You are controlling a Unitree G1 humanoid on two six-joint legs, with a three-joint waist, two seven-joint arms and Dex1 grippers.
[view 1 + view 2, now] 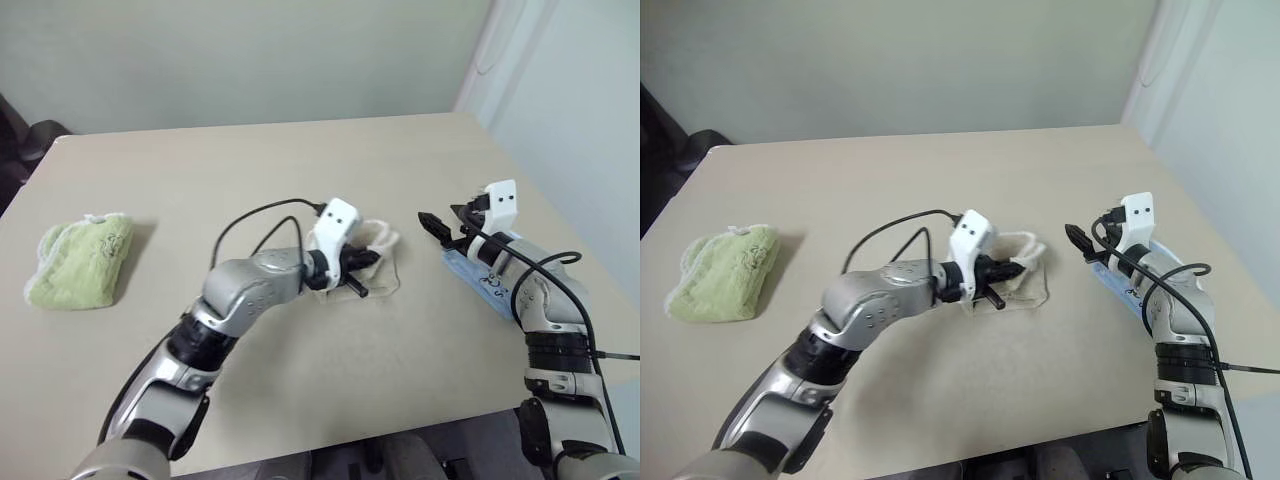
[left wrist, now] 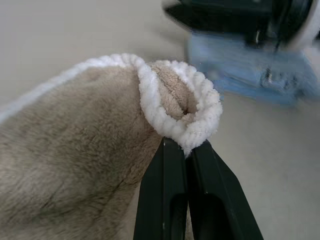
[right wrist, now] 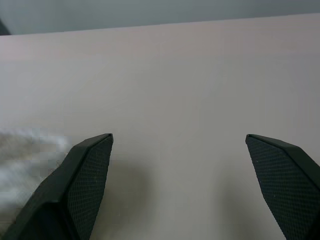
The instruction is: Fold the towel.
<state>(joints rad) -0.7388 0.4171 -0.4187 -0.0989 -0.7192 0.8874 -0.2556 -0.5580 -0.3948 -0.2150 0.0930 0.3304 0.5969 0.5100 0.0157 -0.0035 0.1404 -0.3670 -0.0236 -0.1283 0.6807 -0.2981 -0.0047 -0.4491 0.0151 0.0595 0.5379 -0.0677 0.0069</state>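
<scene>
I expect the beige towel's curled corded edge (image 1: 383,235) to lie flat once my left gripper lets go, because the edge curls up only where my fingers pinch it.
The beige towel (image 1: 388,268) lies bunched in a small heap at the middle of the table, with its white corded edge (image 2: 175,112) curled into a loop. My left gripper (image 1: 362,264) is shut on that corded edge and holds a fold of the towel (image 2: 75,150) lifted off the table. My right gripper (image 1: 448,220) hovers just right of the towel, open, with nothing between its fingers (image 3: 87,170). In the right wrist view a blurred bit of the towel (image 3: 25,155) shows beside one finger.
A light blue folded towel (image 1: 478,278) lies under my right forearm near the table's right edge. A light green folded towel (image 1: 80,262) sits at the far left. The beige table (image 1: 300,170) stretches bare behind the arms; a dark chair (image 1: 25,145) stands at the back left.
</scene>
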